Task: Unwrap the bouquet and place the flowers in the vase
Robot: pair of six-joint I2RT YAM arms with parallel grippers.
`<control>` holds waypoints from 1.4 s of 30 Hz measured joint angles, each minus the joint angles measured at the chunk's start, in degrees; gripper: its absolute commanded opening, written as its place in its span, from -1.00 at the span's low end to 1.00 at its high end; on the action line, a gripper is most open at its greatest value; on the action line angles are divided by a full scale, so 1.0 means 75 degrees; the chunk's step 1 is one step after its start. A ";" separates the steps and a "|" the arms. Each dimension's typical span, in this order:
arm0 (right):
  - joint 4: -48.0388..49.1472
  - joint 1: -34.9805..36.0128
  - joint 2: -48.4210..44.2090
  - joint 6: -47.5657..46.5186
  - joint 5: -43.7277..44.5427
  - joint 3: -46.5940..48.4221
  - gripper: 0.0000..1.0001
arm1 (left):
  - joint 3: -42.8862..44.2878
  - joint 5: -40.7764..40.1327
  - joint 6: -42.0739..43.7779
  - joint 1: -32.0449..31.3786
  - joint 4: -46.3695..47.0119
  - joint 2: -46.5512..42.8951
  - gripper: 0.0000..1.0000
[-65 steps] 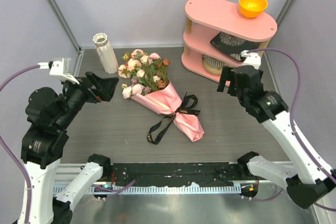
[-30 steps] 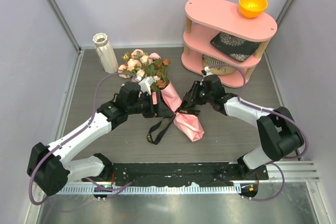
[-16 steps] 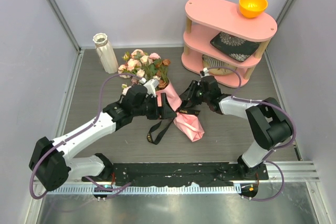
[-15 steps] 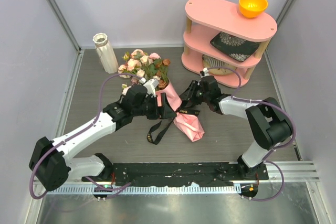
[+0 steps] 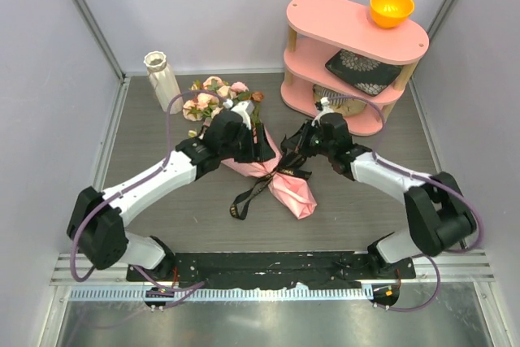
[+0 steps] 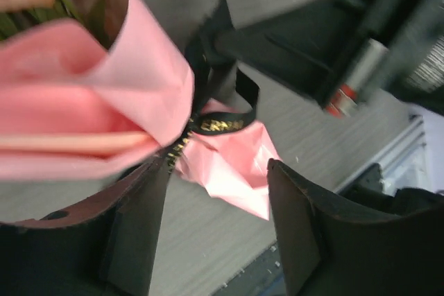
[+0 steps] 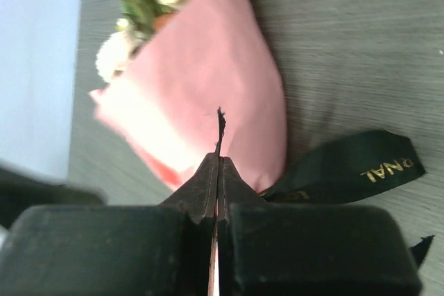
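Note:
My right gripper will pull the ribbon's tail [image 5: 241, 206] next, but it alone holds the ribbon [image 5: 257, 188] while the pink wrapping lies loose, so my left gripper should hold the wrapping first.
The bouquet [image 5: 294, 194] lies in the middle of the table in its pink paper cone [image 7: 208, 81], tied with a black ribbon [image 5: 247, 195]. Its flowers [image 5: 210, 103] point up-left toward the white ribbed vase [image 5: 162, 80], which stands upright at the back left. My left gripper [image 5: 263, 150] hovers over the cone's narrow part, open; in the left wrist view the fingers [image 6: 139, 233] frame the crumpled pink tail [image 6: 229, 171] and the ribbon knot [image 6: 220, 124]. My right gripper [image 7: 218, 161] is shut on a thin black ribbon end that pokes out past the tips.
A pink three-tier shelf [image 5: 341, 18] stands at the back right with an orange bowl [image 5: 391, 7] on top and a dark patterned plate [image 5: 361, 67] on its middle tier. Grey walls close in the sides. A metal rail [image 5: 268, 270] runs along the near edge.
My right gripper has closed onto the ribbon. My left gripper has come down and across to over the cone, and the bouquet has stayed where it was.

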 measured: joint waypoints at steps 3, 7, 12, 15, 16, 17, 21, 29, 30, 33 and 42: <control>-0.0216 0.0003 -0.0746 -0.0178 -0.0207 0.0012 -0.98 | 0.0638 -0.0154 0.0251 0.0154 0.0090 0.0656 -0.24; -0.0504 0.0105 -0.1664 -0.0431 -0.0551 0.0178 -0.98 | 0.0883 -0.0376 0.0484 0.0481 0.0146 0.1705 -0.34; -0.0769 0.0338 -0.2754 -0.0924 -0.1090 0.0935 -0.97 | 0.0530 -0.0533 0.0519 0.0682 0.0140 0.2614 -0.39; -0.0609 0.0379 -0.3392 -0.1154 -0.1445 0.1425 -0.98 | 0.0256 -0.0571 0.0510 0.0670 0.0181 0.2629 -0.39; -0.0423 0.0382 -0.3701 -0.1227 -0.1536 0.1574 -0.97 | 0.0195 -0.0586 0.0507 0.0664 0.0236 0.2611 -0.39; -0.0277 0.0382 -0.3940 -0.1271 -0.1580 0.1658 -0.98 | 0.0143 -0.0589 0.0507 0.0664 0.0286 0.2585 -0.39; 0.0912 0.0382 -0.5103 -0.1250 -0.1530 0.1784 -0.98 | -0.0044 -0.0586 0.0510 0.0664 0.0388 0.2369 -0.38; 0.4284 0.0382 -0.6621 -0.0204 -0.0399 0.0781 -0.98 | -0.0108 -0.0490 0.0504 0.0664 0.0437 0.2090 -0.38; 0.4438 0.0382 -0.6505 -0.0085 -0.0425 0.0825 -0.97 | -0.0119 -0.0440 0.0504 0.0664 0.0437 0.2043 -0.37; 0.4683 0.0382 -0.5732 0.0332 -0.0924 0.1119 -0.98 | -0.0256 -0.0321 0.0507 0.0664 0.0466 0.1647 -0.34; 0.2410 0.2270 -0.2308 0.0023 -0.2792 0.1559 -0.98 | -0.0356 -0.1070 0.0880 0.0656 0.0052 -0.2340 -0.02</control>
